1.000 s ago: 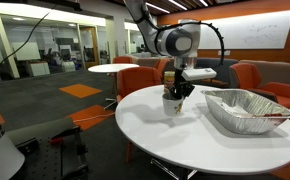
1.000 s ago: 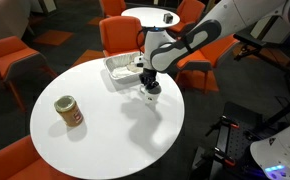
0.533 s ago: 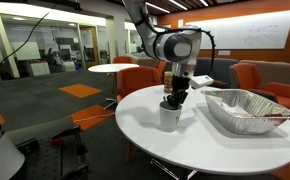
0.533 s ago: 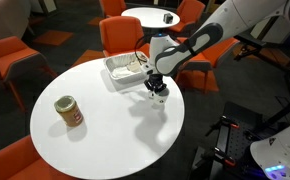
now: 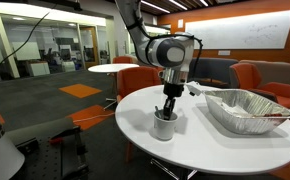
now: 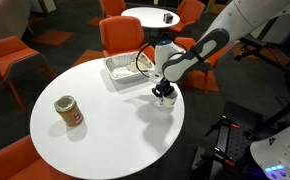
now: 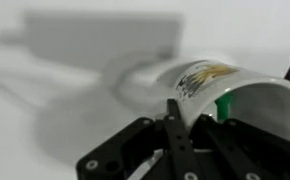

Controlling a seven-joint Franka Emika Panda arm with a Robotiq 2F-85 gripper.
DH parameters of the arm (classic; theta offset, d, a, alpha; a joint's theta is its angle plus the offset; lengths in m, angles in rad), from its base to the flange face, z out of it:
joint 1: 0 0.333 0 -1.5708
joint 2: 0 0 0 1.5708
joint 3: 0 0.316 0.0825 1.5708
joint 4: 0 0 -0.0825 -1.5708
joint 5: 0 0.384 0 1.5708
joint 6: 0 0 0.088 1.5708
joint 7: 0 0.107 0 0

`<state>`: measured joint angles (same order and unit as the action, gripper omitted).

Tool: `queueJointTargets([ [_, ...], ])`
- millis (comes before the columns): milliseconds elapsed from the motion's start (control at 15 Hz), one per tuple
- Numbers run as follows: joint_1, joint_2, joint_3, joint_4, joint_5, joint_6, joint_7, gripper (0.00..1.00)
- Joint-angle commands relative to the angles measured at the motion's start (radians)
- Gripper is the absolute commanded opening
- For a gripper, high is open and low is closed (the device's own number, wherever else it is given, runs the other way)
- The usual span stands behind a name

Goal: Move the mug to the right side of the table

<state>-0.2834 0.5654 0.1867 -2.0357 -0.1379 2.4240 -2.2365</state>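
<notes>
My gripper should move the mug it is holding outward a little over the white tabletop before putting it down, because the mug is close to the table's edge (image 6: 183, 101).
The small white mug (image 5: 165, 125) with a faint coloured print stands on or just above the large round white table (image 5: 215, 150), near its edge in both exterior views (image 6: 164, 100). My gripper (image 5: 168, 108) comes down from above and is shut on the mug's rim, one finger inside and one outside. In the wrist view the mug (image 7: 220, 85) fills the right of the frame, print visible, with the black fingers (image 7: 190, 125) clamped over its wall. The table's bare top shows in an exterior view (image 6: 105, 120).
A large foil tray (image 5: 243, 108) lies on the table beside the mug, also seen in an exterior view (image 6: 127, 68). A small brown jar with a lid (image 6: 69, 111) stands across the table. Orange chairs (image 6: 125, 35) and a smaller round white table (image 5: 113, 68) surround it.
My gripper has carried the mug away from the foil tray toward the table's edge and lowered it. The jar and tray have not moved.
</notes>
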Motion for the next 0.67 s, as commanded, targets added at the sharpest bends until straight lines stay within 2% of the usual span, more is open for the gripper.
queueJointTargets([
  [0,0.036,-0.052,-0.037,-0.066,-0.071,0.044,-0.121,0.03],
  [200,0.066,-0.043,-0.055,-0.088,-0.146,0.122,-0.179,0.03],
  [333,0.083,-0.041,-0.064,-0.11,-0.195,0.222,-0.187,0.03],
  [600,0.072,-0.04,-0.044,-0.136,-0.177,0.338,-0.184,0.03],
])
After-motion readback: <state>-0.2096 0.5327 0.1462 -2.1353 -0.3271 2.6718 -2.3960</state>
